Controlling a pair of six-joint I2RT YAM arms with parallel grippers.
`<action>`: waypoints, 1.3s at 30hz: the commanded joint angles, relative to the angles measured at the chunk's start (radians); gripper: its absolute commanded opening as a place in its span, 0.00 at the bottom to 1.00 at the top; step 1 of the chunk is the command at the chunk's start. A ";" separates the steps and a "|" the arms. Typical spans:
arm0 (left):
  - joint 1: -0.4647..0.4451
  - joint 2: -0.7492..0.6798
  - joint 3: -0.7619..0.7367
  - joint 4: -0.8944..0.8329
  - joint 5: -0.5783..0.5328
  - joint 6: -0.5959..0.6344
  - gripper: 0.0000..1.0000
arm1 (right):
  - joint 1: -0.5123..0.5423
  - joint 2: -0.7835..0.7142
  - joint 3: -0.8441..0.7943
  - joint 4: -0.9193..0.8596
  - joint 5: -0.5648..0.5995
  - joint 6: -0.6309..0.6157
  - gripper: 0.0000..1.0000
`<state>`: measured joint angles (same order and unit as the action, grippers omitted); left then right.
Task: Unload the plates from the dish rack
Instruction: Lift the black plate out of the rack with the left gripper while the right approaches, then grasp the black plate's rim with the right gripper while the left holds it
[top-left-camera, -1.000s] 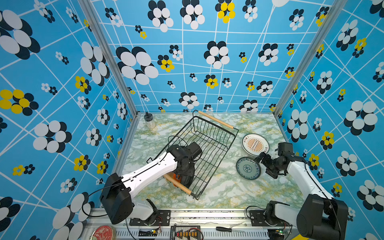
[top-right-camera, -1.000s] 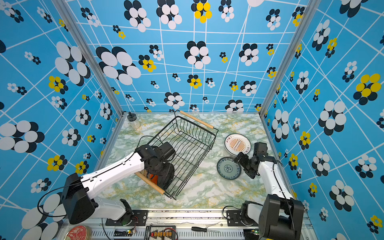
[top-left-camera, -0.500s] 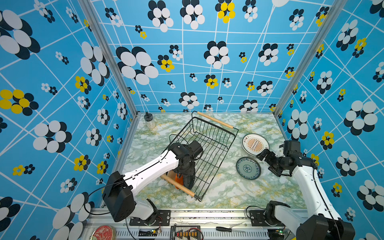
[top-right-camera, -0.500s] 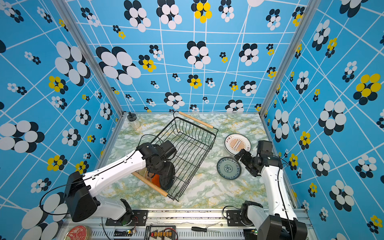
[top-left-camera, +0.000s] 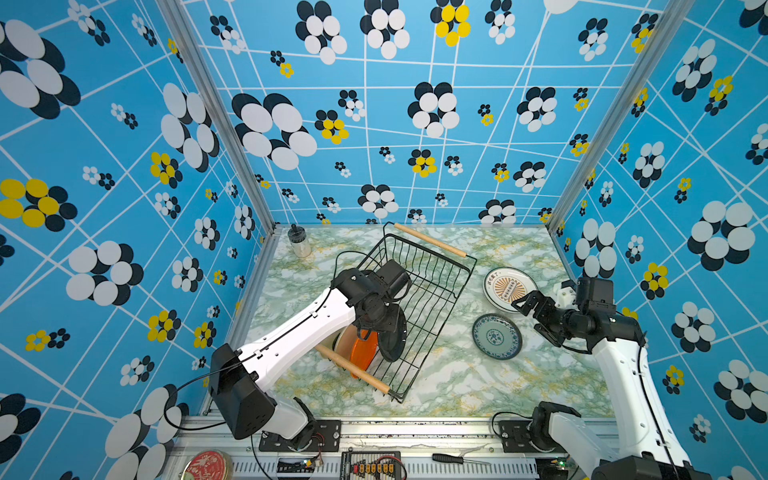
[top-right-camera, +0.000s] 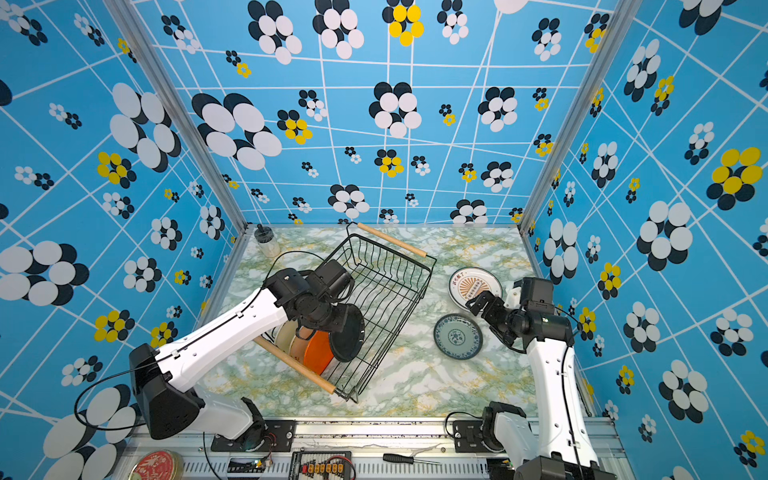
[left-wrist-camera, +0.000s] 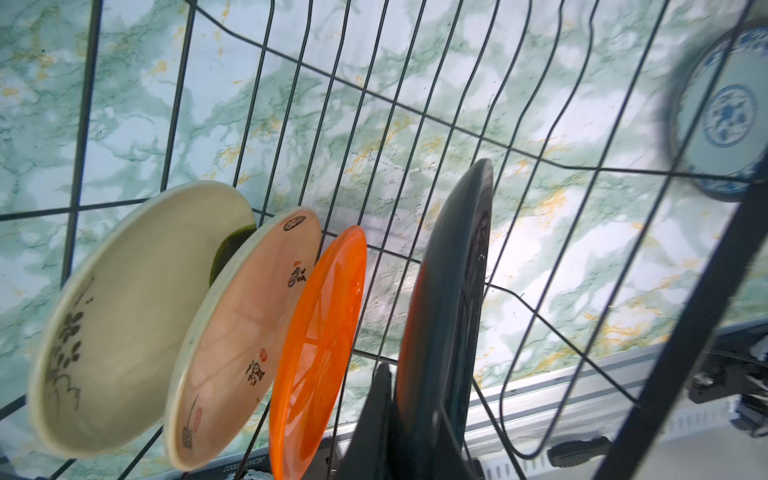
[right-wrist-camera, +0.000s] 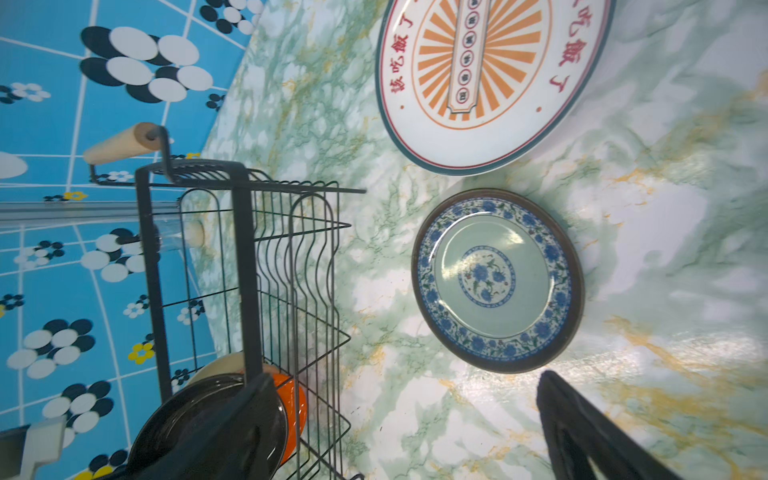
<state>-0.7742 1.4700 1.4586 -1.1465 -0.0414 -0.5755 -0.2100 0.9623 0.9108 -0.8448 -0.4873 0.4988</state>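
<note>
The black plate's far edge (top-left-camera: 392, 357) is clear of my left gripper, so I should keep moving my open right gripper toward that edge until its fingers close there.
The black wire dish rack (top-left-camera: 432, 291) (top-right-camera: 386, 282) lies skewed on the marble table. At its near end stand a cream plate (left-wrist-camera: 124, 316), a tan plate (left-wrist-camera: 241, 332) and an orange plate (left-wrist-camera: 320, 340) (top-left-camera: 363, 349), and a black plate (left-wrist-camera: 449, 291) (top-left-camera: 392, 336) (top-right-camera: 349, 332) is being lifted out. My left gripper (left-wrist-camera: 411, 436) (top-left-camera: 382, 320) is shut on the black plate's rim. A white sunburst plate (top-left-camera: 509, 289) (right-wrist-camera: 490, 75) and a blue-flowered plate (top-left-camera: 496, 336) (right-wrist-camera: 496, 282) lie flat to the right. My right gripper (top-left-camera: 530, 320) (right-wrist-camera: 403, 436) hangs open beside them, holding nothing.
A small clear bottle (top-left-camera: 299, 243) stands at the back left corner. Blue patterned walls close in three sides. On the front rail lie a red tin (top-left-camera: 208, 465) and a screwdriver (top-left-camera: 453, 458). Bare marble (top-left-camera: 457, 382) shows in front of the blue-flowered plate.
My left jaws have closed the last bit onto the black plate. The right arm has risen and swung a little, its gripper still open by the two plates on the table.
</note>
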 joint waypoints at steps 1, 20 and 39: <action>0.042 -0.017 0.079 0.096 0.125 -0.026 0.00 | -0.002 -0.023 0.029 0.056 -0.184 -0.016 0.99; 0.051 -0.003 0.057 0.750 0.321 -0.430 0.00 | 0.094 -0.051 -0.128 0.682 -0.378 0.534 0.99; -0.034 0.060 -0.007 0.946 0.262 -0.590 0.00 | 0.281 0.110 -0.038 0.942 -0.371 0.671 0.55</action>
<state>-0.7990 1.5150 1.4456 -0.2562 0.2352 -1.1442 0.0654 1.0672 0.8513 0.0269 -0.8452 1.1496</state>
